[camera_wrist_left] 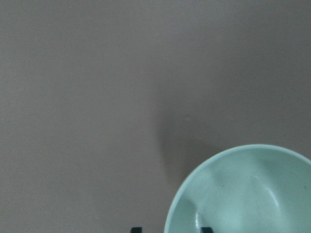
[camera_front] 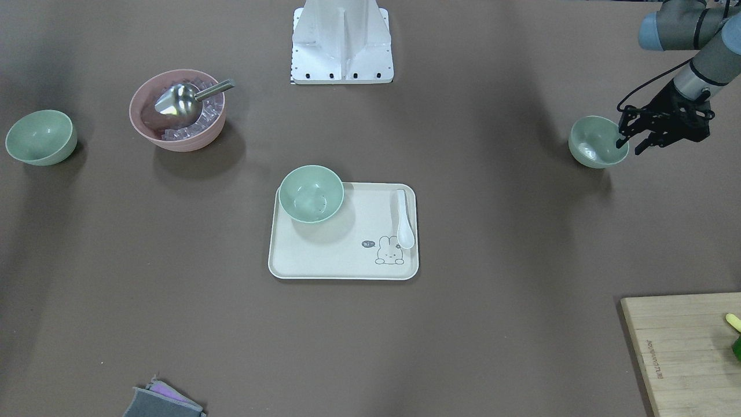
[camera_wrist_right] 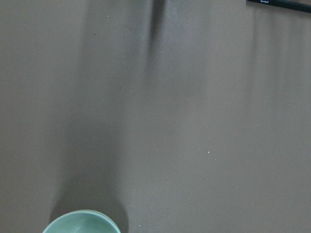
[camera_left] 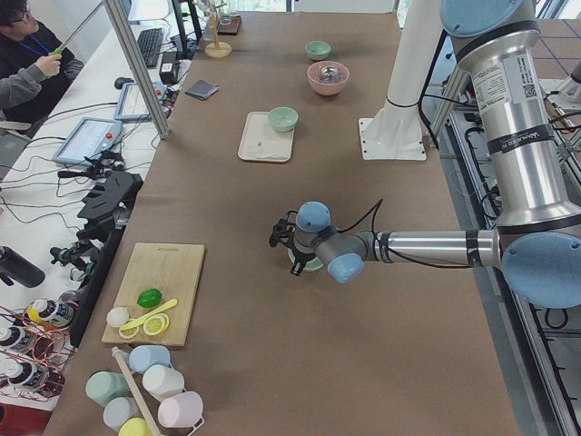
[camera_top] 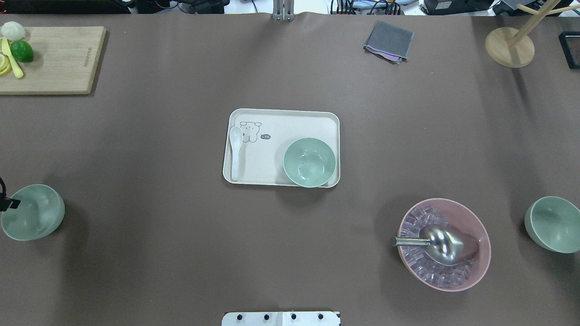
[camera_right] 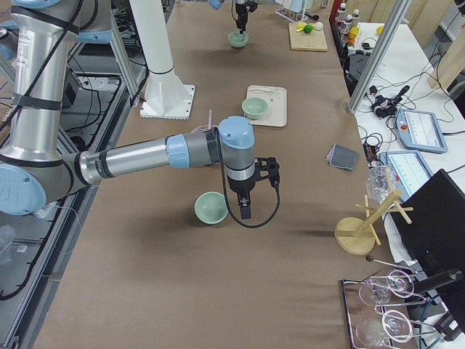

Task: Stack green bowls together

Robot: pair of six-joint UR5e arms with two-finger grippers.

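Observation:
The tray's green bowl (camera_front: 311, 194) is empty and opens out wide, so I expect the green bowl at my left gripper (camera_front: 597, 142) to settle deep inside as I lower it.
Three green bowls are in view. One (camera_front: 311, 194) stands in a corner of the cream tray (camera_front: 347, 260). One (camera_front: 596, 142) stands at the table's end on my left. My left gripper (camera_front: 629, 148) is open at it, one finger inside the rim and one outside. The left wrist view shows this bowl (camera_wrist_left: 248, 194) with the rim between the fingertips (camera_wrist_left: 206, 229). The third bowl (camera_front: 40, 137) stands at my right end. My right gripper (camera_right: 245, 207) hangs just beside that bowl (camera_right: 211, 208); I cannot tell whether it is open or shut.
A pink bowl (camera_top: 471, 267) with ice cubes and a metal scoop (camera_top: 437, 242) stands near the right bowl. A white spoon (camera_top: 235, 151) lies on the tray. A cutting board (camera_top: 54, 59) with fruit, a grey cloth (camera_top: 389, 40) and a wooden stand (camera_top: 509, 45) sit along the far edge.

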